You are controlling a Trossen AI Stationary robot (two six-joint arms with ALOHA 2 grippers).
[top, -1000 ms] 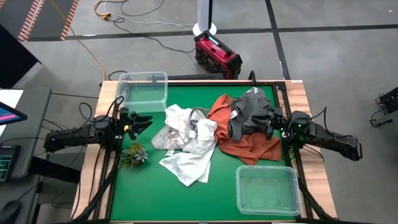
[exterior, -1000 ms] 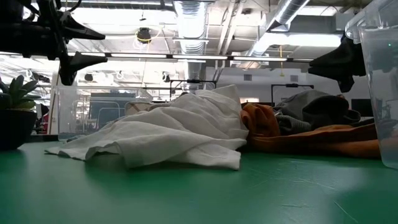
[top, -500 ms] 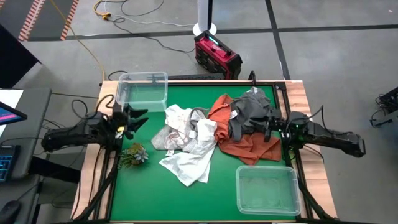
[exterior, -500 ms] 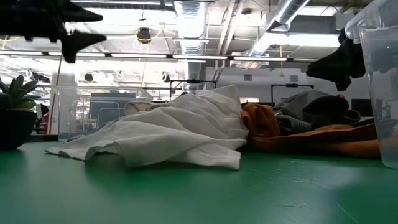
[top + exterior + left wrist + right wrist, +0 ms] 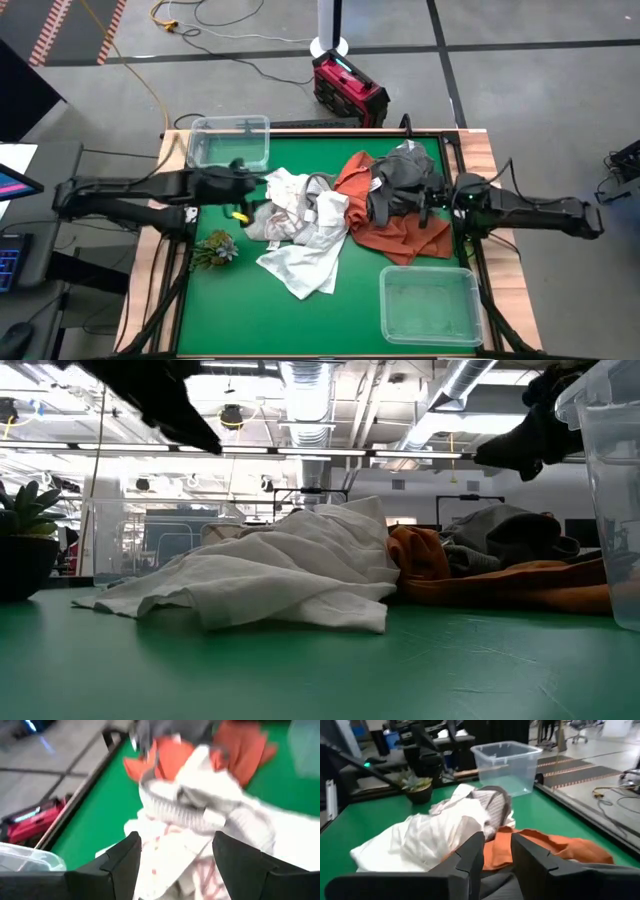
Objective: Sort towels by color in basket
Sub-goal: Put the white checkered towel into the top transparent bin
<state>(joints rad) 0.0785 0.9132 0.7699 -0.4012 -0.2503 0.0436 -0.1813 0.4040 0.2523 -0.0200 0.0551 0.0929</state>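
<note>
The striped white towel (image 5: 162,845) will come off the heap by itself when I lift it, because reddish stripes end at the plain ribbed edge (image 5: 175,814).
Several towels lie heaped mid-table: white ones (image 5: 300,240), a light grey one (image 5: 328,205), a rust orange one (image 5: 405,238) and a dark grey one (image 5: 400,178) on top of the orange. My left gripper (image 5: 250,190) hangs open above the white heap's left edge; in its wrist view the fingers (image 5: 175,865) frame the white cloth (image 5: 200,785) without touching it. My right gripper (image 5: 425,200) is open with a narrow gap (image 5: 497,847), raised beside the dark grey towel (image 5: 500,530).
A clear basket (image 5: 230,143) stands at the far left corner, another (image 5: 430,305) at the near right. A small green plant sprig (image 5: 215,248) sits near the left edge. A red box (image 5: 350,88) is on the floor beyond the table. Bare green mat (image 5: 230,310) lies near left.
My left gripper has swung from the table's left edge toward the white towels, rolling as it went, still open. My right gripper has risen a little and turned slightly by the dark grey towel. The towels have not moved.
</note>
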